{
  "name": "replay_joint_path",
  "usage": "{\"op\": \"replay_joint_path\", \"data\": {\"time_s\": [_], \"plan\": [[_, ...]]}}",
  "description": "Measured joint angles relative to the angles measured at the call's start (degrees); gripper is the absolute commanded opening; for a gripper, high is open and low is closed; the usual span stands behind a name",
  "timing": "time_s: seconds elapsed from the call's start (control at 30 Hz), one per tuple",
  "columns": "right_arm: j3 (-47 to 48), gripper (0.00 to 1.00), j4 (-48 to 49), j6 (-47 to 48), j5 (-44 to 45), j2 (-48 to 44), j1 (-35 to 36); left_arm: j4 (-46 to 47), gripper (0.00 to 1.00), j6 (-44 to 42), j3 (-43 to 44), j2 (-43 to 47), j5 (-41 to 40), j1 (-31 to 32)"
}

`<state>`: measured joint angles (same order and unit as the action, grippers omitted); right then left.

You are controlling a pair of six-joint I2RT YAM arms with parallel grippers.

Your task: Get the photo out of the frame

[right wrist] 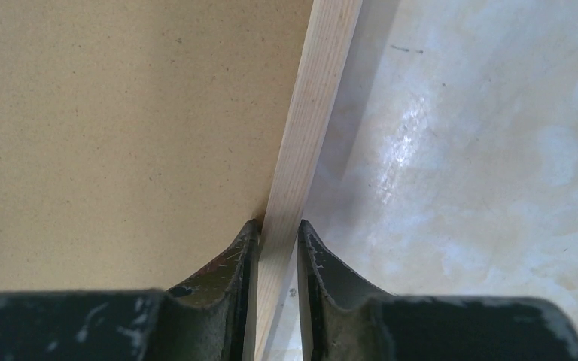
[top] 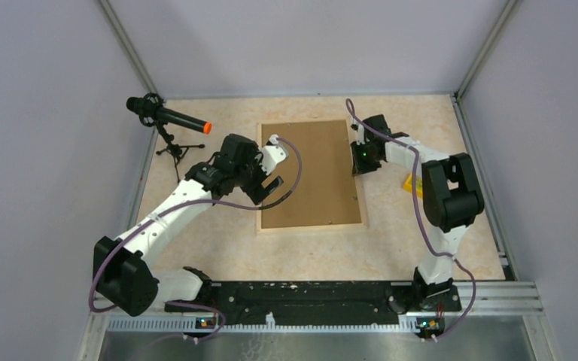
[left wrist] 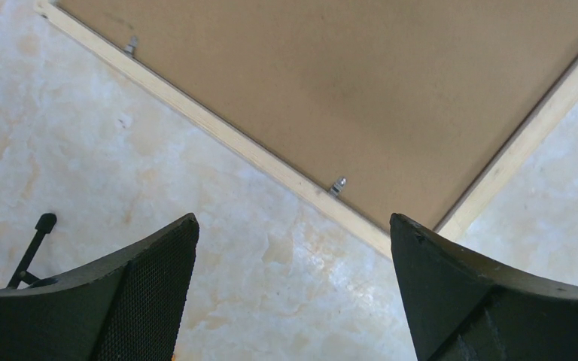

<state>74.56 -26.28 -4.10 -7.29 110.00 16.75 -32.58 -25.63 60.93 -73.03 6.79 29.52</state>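
Metal tabs [left wrist: 337, 186] reach from the frame's inner edge over the brown board, so my left gripper should take the orange screwdriver before the photo comes out.
The frame [top: 312, 177] lies face down on the table, its brown board back up and its pale wood edges showing. The photo is hidden beneath it. My right gripper [top: 361, 159] sits at the frame's right edge. In the right wrist view its jaws [right wrist: 278, 223] are shut on the pale wood rail [right wrist: 323, 90], one finger over the brown board [right wrist: 120, 113] and the other on the outer side. My left gripper [top: 269, 174] hovers just left of the frame's left edge. It stands wide open [left wrist: 293, 219] over bare table, with the frame [left wrist: 331, 83] ahead of it.
A black telescope [top: 167, 116] on a small tripod stands at the back left; one tripod leg [left wrist: 34, 241] shows beside my left finger. A small yellow block [top: 412, 184] lies right of the frame, partly behind my right arm. Small metal tabs [left wrist: 339, 184] line the frame's inner edge.
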Motion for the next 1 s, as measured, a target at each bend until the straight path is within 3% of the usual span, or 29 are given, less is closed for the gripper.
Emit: {"op": "replay_joint_path", "data": {"time_s": [0.4,0.63,0.87,1.0], "plan": [[-15.8,0.0,-1.0,0.0,-0.5,-12.9,-2.3,-8.0,0.94,-14.0,-11.0,2.7,1.2,-3.9],[-17.0,0.43,-5.2,0.5,-2.0,-14.5,-2.3,-8.6,0.77,-22.3,-16.0,5.0,-1.2,-15.3],[-16.1,0.52,-11.0,1.1,-5.5,-14.5,-3.5,-6.3,0.67,-27.2,-15.3,2.3,-1.0,-30.6],[-14.4,0.67,-11.9,1.1,-7.2,-15.1,-4.7,-5.2,0.65,-27.9,-12.7,-1.9,0.6,-38.4]]}}
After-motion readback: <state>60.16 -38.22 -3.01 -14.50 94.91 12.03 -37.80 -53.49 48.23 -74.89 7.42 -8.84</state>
